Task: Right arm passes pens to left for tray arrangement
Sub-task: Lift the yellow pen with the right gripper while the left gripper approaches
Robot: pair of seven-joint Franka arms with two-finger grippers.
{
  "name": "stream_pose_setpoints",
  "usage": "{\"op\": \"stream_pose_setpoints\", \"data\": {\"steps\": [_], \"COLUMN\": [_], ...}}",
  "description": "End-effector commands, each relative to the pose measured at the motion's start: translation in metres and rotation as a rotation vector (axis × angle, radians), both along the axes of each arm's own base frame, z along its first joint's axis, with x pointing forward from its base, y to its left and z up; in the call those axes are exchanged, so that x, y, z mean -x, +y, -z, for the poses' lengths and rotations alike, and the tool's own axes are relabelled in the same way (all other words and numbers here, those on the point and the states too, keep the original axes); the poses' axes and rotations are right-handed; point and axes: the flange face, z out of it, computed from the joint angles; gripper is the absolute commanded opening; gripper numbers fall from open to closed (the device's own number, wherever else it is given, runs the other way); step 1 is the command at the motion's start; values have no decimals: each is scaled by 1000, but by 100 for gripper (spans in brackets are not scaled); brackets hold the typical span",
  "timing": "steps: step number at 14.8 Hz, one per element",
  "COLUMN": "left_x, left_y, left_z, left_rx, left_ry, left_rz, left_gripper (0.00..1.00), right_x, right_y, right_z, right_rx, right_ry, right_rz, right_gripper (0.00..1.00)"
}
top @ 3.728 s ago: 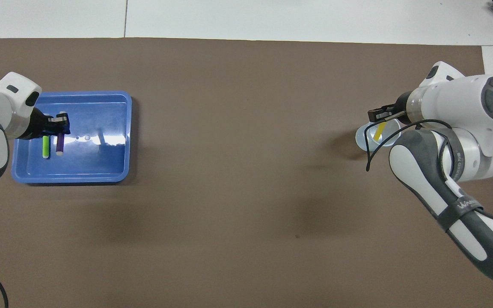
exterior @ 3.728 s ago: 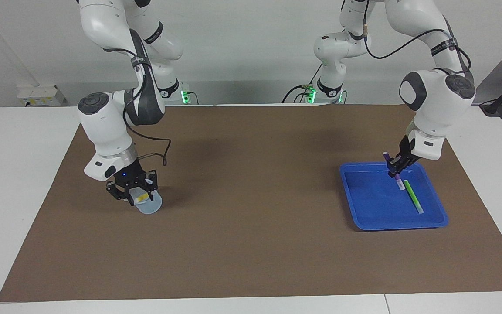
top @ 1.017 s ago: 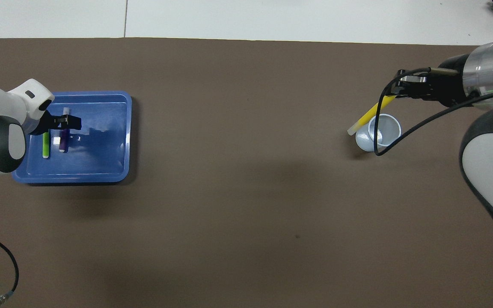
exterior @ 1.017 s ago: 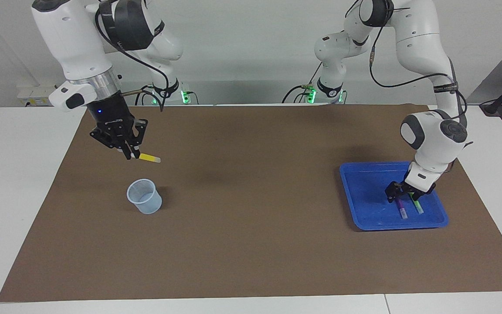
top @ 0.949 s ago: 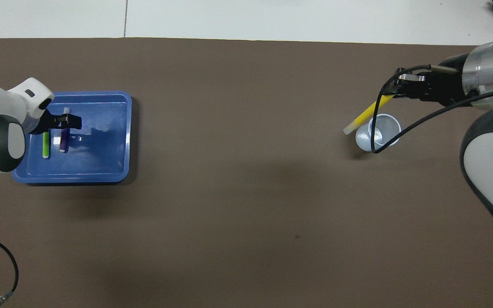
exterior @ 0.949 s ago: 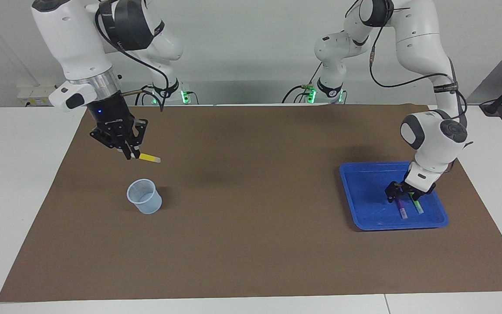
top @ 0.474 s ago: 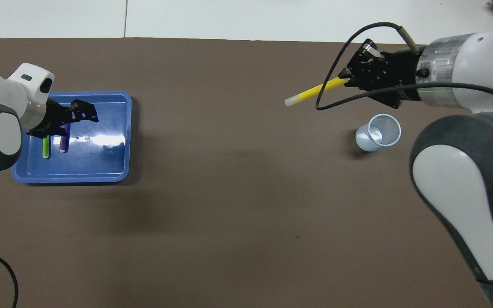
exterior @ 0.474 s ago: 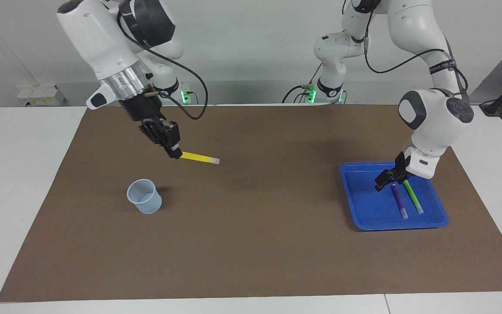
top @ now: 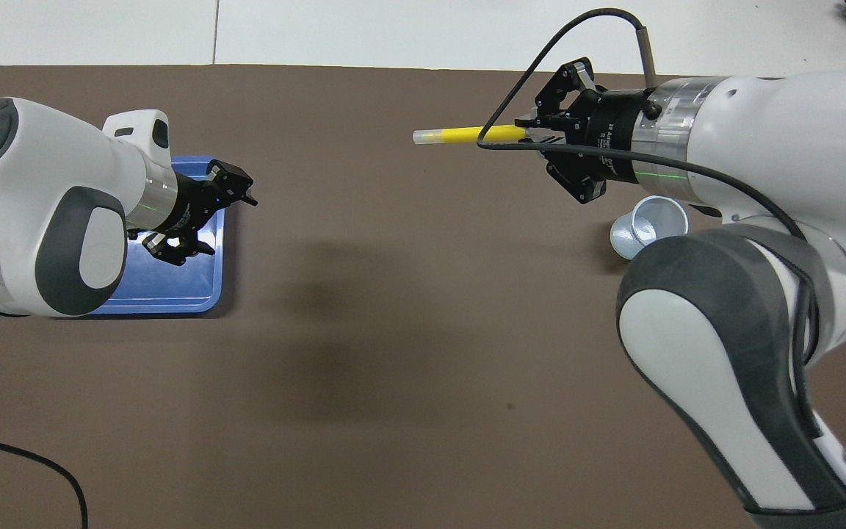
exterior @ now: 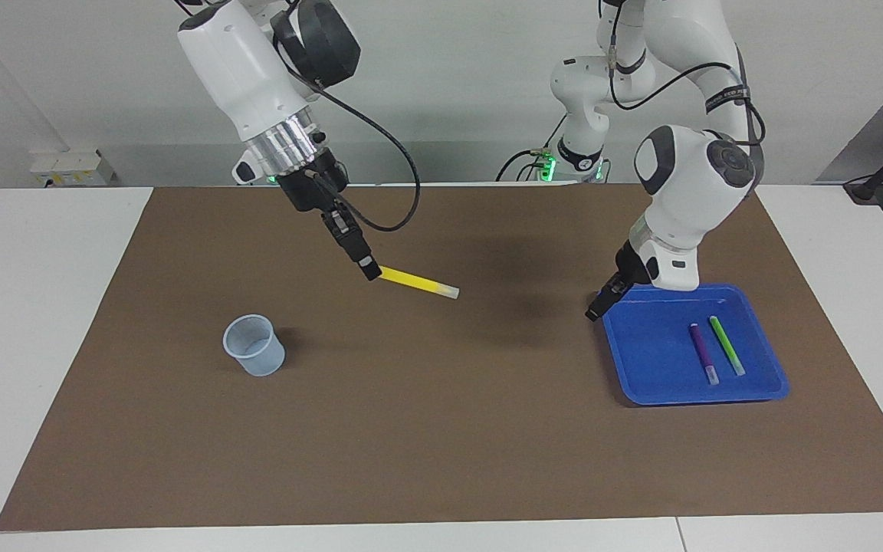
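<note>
The yellow pen's pale tip (exterior: 448, 291) sticks out clear of my right gripper. My open left gripper should keep going toward that tip (top: 426, 137) and close around it.
My right gripper (exterior: 369, 270) is shut on one end of the yellow pen (exterior: 418, 282) and holds it level in the air over the mat, pale tip toward the left arm's end. It also shows in the overhead view (top: 533, 132), as does the pen (top: 467, 135). The purple pen (exterior: 702, 351) and green pen (exterior: 727, 345) lie side by side in the blue tray (exterior: 648, 368). My left gripper (exterior: 595, 310) is open and empty over the tray's edge toward the table's middle (top: 226, 224). In the overhead view the left arm hides both pens in the tray (top: 173, 290).
A small translucent cup (exterior: 254, 345) stands upright and empty on the brown mat toward the right arm's end; it also shows in the overhead view (top: 647, 228). The right arm's black cable loops beside its wrist.
My right gripper has carried the yellow pen away from the cup toward the table's middle. My left gripper has left the purple pen in the tray and moved toward the middle.
</note>
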Motion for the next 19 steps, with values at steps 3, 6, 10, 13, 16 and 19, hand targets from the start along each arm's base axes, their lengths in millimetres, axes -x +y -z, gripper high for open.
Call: {"op": "stream_pose_setpoints", "data": {"steps": [3, 6, 10, 13, 16, 19], "left_x": [3, 3, 8, 12, 16, 18], "left_y": [-32, -54, -113, -134, -142, -147], "left_z": [-38, -58, -79, -91, -91, -91], "left_rx": [92, 184, 305, 372, 381, 384], "left_ry": [51, 89, 56, 41, 55, 64], "left_rz": [-282, -431, -651, -771, -802, -815], "left_gripper": [100, 100, 100, 100, 100, 99], "right_x": [14, 26, 34, 36, 38, 38], "right_y": [29, 52, 67, 69, 72, 72], "right_z": [9, 20, 31, 39, 41, 41], "right_rx": [-61, -46, -40, -24, -18, -15], "right_ry": [80, 121, 148, 154, 152, 149], "right_rz": [55, 19, 6, 0, -14, -18], "right_gripper": [0, 0, 0, 0, 0, 0]}}
